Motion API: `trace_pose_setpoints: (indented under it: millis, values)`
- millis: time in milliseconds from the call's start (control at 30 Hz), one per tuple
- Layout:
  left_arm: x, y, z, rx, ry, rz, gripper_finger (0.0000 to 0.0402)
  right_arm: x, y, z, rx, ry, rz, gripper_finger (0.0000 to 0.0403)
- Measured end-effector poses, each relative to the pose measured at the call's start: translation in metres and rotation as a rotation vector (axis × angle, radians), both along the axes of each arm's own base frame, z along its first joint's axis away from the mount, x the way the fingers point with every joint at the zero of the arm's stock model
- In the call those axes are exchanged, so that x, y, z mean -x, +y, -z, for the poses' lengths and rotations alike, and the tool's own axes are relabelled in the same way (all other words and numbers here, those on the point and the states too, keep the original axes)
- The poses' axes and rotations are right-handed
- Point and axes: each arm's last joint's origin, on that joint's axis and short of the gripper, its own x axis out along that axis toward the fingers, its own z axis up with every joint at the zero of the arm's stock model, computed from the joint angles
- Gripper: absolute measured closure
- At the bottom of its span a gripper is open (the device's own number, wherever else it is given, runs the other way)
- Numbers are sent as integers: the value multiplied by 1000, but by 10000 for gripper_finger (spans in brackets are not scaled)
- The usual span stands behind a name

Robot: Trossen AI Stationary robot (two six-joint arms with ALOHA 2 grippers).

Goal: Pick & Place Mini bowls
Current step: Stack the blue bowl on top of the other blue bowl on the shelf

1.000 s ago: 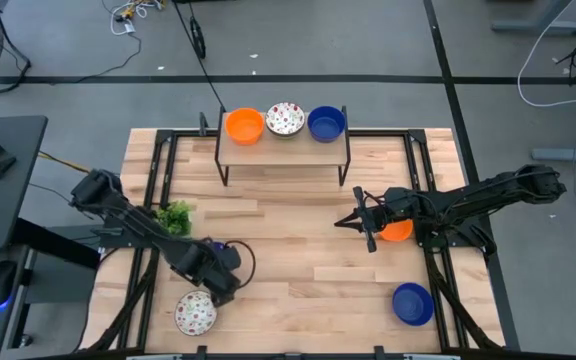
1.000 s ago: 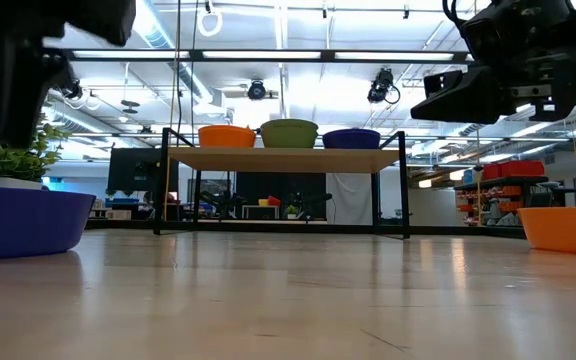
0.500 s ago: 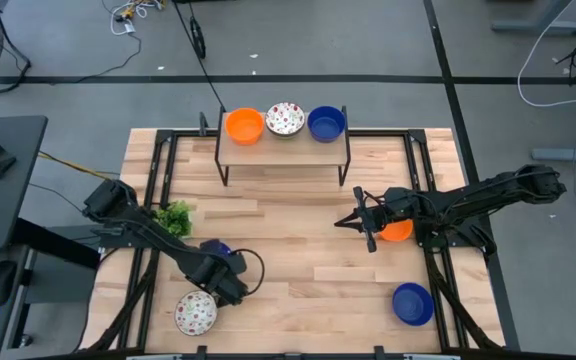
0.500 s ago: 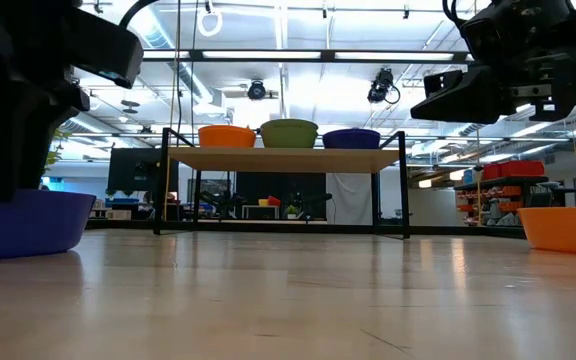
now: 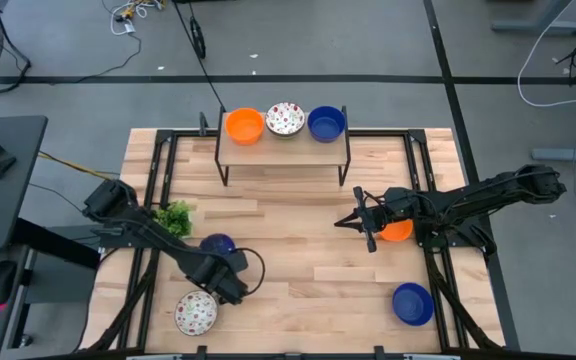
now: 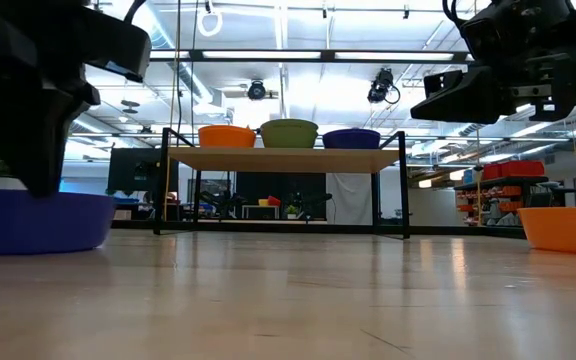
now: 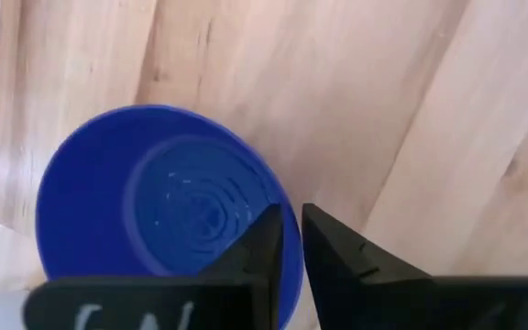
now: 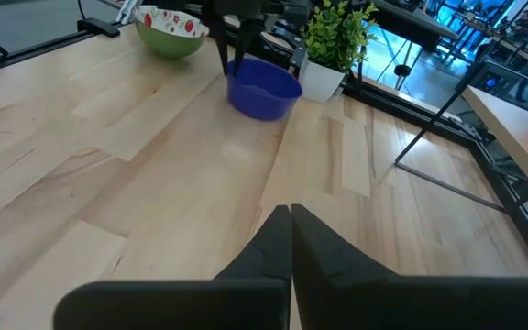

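Observation:
The shelf's blue bowl (image 5: 326,123) is closer to my right gripper, so next my left gripper brings its blue bowl to the open middle (image 5: 306,235) and passes it over for stacking.
A blue mini bowl (image 5: 215,243) stands on its base at the table's left, with my left gripper (image 5: 227,258) shut on its rim; it also shows in the low view (image 6: 33,220) and the right wrist view (image 8: 262,88). A speckled bowl (image 5: 195,312) sits nearer the front edge. My right gripper (image 5: 368,223) hangs shut above the table with nothing in it, beside an orange bowl (image 5: 398,231). Another blue bowl (image 5: 412,303) rests at the near right. An orange (image 5: 244,125), a speckled (image 5: 285,119) and a blue bowl (image 5: 326,123) stand on the shelf. My left gripper (image 7: 290,220) has the blue bowl's rim (image 7: 278,192) on its near-right side, with one finger (image 7: 262,246) inside the bowl and the other (image 7: 337,257) outside its wall. The fingers come from above, pointing down. The bowl sits upright with its base on the table.
A small potted plant (image 5: 175,216) stands just left of the held bowl. The black-framed shelf (image 5: 283,150) spans the far middle. Bare wood lies between the two arms.
My left gripper has gone down and a little toward the near edge onto the blue bowl, uncovering the bowl's far part in the high view. The bowl has slid slightly toward the table's right.

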Motion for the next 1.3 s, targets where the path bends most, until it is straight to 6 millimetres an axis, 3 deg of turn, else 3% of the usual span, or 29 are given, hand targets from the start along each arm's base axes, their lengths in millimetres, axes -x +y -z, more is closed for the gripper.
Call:
trace_pose_setpoints:
  millis: [367, 533, 767, 1000, 1167, 1300]
  values:
    - [-7, 12, 0, 10, 0, -70, 267, 0, 0, 0, 0, 0, 0, 401]
    - [-9, 15, 3, 24, 25, -80, 255, 0, 0, 0, 0, 0, 0, 401]
    - [-9, 17, 17, 31, 58, -82, 301, 0, 0, 1, 0, 5, 0, 401]
    - [-12, 17, 16, 27, 34, -31, 376, 0, 0, 0, 0, 0, 0, 401]
    - [-27, 14, 9, 68, -58, 70, 392, 0, 0, 0, -1, -6, -1, 401]
    - [-52, 17, 3, 151, -235, 174, 394, -1, 1, -3, -60, -31, 10, 400]
